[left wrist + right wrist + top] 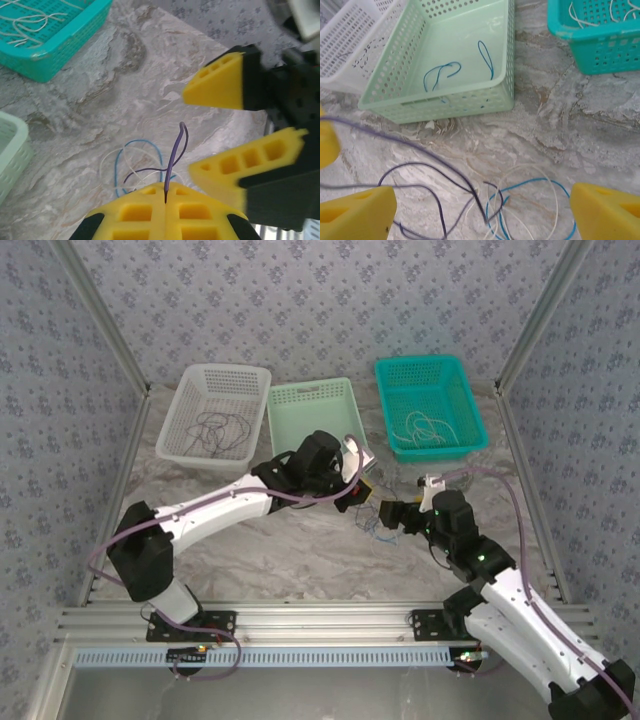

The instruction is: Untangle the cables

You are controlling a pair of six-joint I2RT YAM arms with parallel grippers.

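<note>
I should pull the purple cable clear toward the white basket (pixel 213 415) with my left gripper while my right gripper stays open, because the purple cable crosses the blue and white (pixel 495 196) cables.
A tangle of thin cables lies on the marble table between the arms: a blue cable (pixel 535 182), a white cable (pixel 520 172) and a purplish-grey cable (pixel 435 195). My left gripper (pixel 165 194) is shut on the purple cable (pixel 175 150), which rises from the pinch and loops back down to the tangle (pixel 135 167). My right gripper (pixel 480 215) hangs open low over the tangle, one yellow finger (pixel 357 215) on each side of it. In the top view the left gripper (pixel 366 490) and the right gripper (pixel 395 512) nearly meet above the cables (pixel 378 531).
Three baskets stand along the back: a white basket (pixel 215 410) with dark cables inside, a light green basket (pixel 445 102) with blue cables in it, and a teal basket (pixel 430 405) with white cables. The right gripper's fingers (pixel 220 87) are close to my left gripper.
</note>
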